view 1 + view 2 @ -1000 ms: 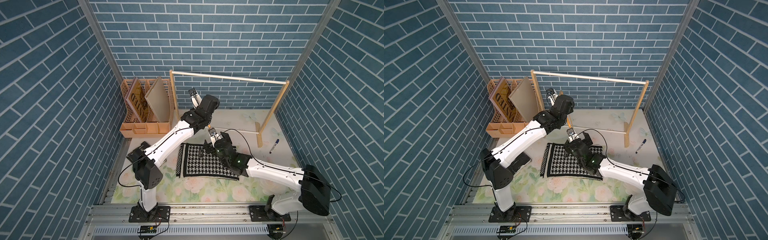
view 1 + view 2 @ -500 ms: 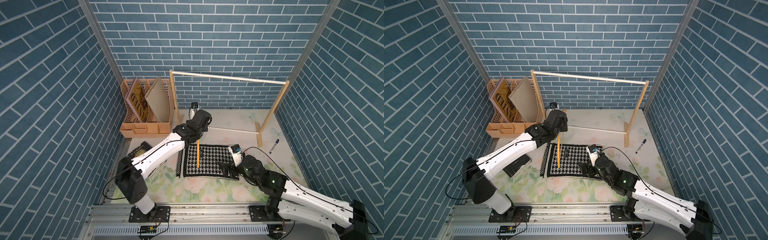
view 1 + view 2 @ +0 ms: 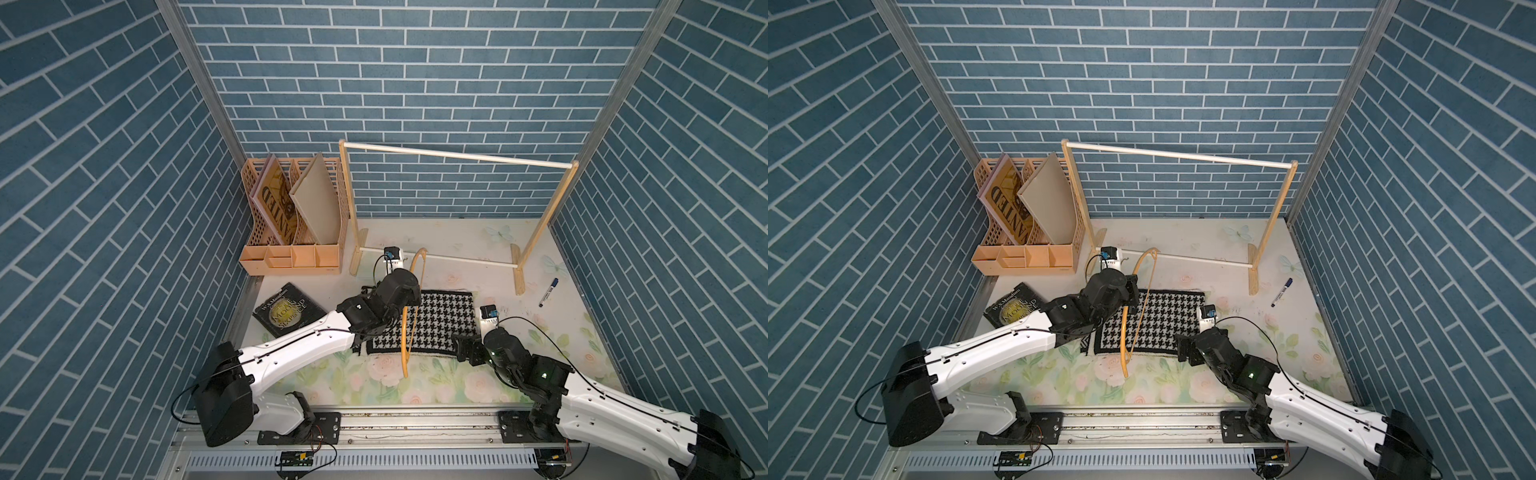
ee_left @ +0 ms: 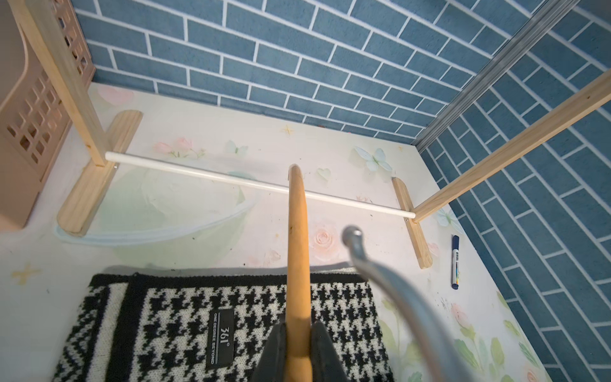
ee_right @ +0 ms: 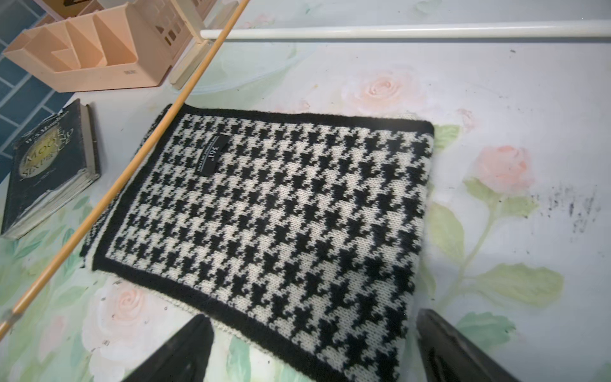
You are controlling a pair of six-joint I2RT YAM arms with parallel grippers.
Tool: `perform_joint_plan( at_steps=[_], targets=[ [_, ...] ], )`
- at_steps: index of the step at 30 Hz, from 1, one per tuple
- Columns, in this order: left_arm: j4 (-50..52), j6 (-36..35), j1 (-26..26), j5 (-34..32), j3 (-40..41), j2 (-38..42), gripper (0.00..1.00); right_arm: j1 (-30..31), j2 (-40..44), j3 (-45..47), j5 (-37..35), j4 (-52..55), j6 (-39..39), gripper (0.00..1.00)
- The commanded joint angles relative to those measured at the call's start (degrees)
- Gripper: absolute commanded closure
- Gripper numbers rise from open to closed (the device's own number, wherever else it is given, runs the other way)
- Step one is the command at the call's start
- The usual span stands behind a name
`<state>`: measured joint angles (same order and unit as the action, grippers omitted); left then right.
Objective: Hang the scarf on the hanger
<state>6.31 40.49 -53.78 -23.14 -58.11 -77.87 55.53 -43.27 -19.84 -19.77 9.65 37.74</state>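
Note:
I can see my right gripper's open fingers on both sides of the scarf's loose short edge (image 3: 473, 310), clear of the hanger. I should keep going down until they can pinch that edge (image 5: 402, 324).
The scarf (image 3: 436, 328) (image 3: 1158, 328) lies folded flat on the flowered table, its dark label (image 4: 220, 337) facing up. My left gripper (image 4: 299, 330) (image 3: 409, 305) is shut on the hanger (image 4: 297, 248), a curved light-wood piece held above the scarf's left part. The hanger (image 3: 402, 345) (image 3: 1124, 353) reaches from the rack's base to past the scarf's near edge. Its metal hook (image 4: 380, 274) sticks out beside the jaws. My right gripper (image 5: 310, 317) (image 3: 461, 353) (image 3: 1183, 351) stands open at the scarf's (image 5: 281, 211) near right corner, holding nothing.
A tall wooden rail rack (image 3: 457, 156) stands at the back, its low bar (image 4: 231, 180) just beyond the scarf. A peach organizer (image 3: 291, 257) with books stands back left. A dark book (image 3: 289, 309) lies left of the scarf. A marker (image 3: 548, 293) lies at the right.
My left arm has come down from beside the rack, bringing the hanger over the scarf. The right arm has pulled back from the scarf's middle to its near right corner.

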Motion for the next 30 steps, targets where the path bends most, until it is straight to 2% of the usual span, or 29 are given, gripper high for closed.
perform_joint_plan(
  at_steps=[1,6,12,30],
  targets=[
    [-5.6,3.9,-1.8,-4.8,0.5,-0.4,1.00,-3.2,-0.2,1.5,1.1,-4.5,1.9,0.01],
    [-4.1,6.2,-5.0,-9.2,-0.7,-4.1,1.00,-9.4,0.0,4.1,7.0,-9.0,2.0,0.01],
    [-4.4,9.2,-5.9,-9.9,0.8,-6.8,1.00,-13.9,-5.3,6.4,13.3,-15.4,1.9,0.01],
    [-12.4,12.2,-7.5,-12.1,8.7,-10.2,1.00,-17.2,-11.7,7.7,13.9,-18.1,1.7,0.01]
  ],
)
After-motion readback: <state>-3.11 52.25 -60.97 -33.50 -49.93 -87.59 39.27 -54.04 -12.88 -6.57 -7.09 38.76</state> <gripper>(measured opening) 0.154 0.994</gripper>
